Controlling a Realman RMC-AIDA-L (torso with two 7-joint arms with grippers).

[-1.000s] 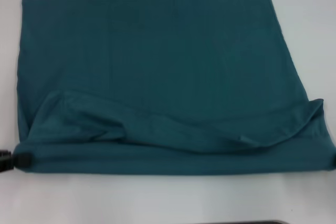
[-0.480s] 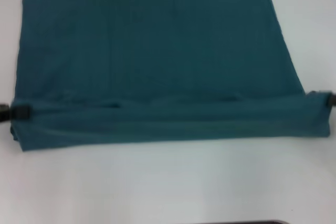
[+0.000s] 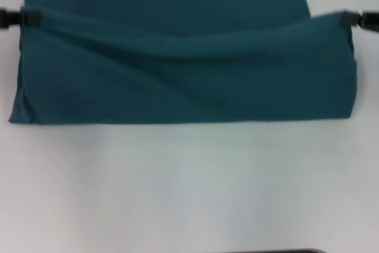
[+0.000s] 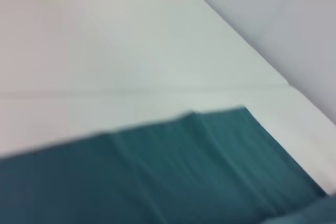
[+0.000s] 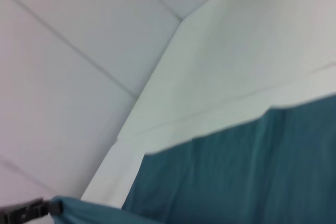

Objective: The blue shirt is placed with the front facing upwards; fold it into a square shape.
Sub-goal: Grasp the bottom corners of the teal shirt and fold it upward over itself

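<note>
I should go on carrying my left gripper's corner up to the shirt's far edge, then release, as the lifted layer's held corners (image 3: 48,21) are level across the blue shirt.
The blue shirt (image 3: 183,81) lies plain teal side up across the far half of the white table, with its near layer lifted and doubled over toward the far edge. My left gripper (image 3: 26,18) is shut on the shirt's left corner at the far left. At the far right, my right gripper (image 3: 349,20) is shut on the right corner. The cloth sags between the two held corners. No lettering shows. The shirt (image 4: 157,177) fills the low part of the left wrist view. In the right wrist view the shirt (image 5: 236,166) ends at a corner pinched by a black gripper (image 5: 31,209).
Bare white table (image 3: 189,182) stretches from the shirt's folded front edge toward me. A dark object's edge (image 3: 272,251) shows at the very front. A pale wall (image 5: 79,51) rises behind the table's far edge (image 4: 157,90).
Both grippers have carried the shirt's near edge from the table's front up and away to the far side. The folded front edge has shifted farther from me, baring more table.
</note>
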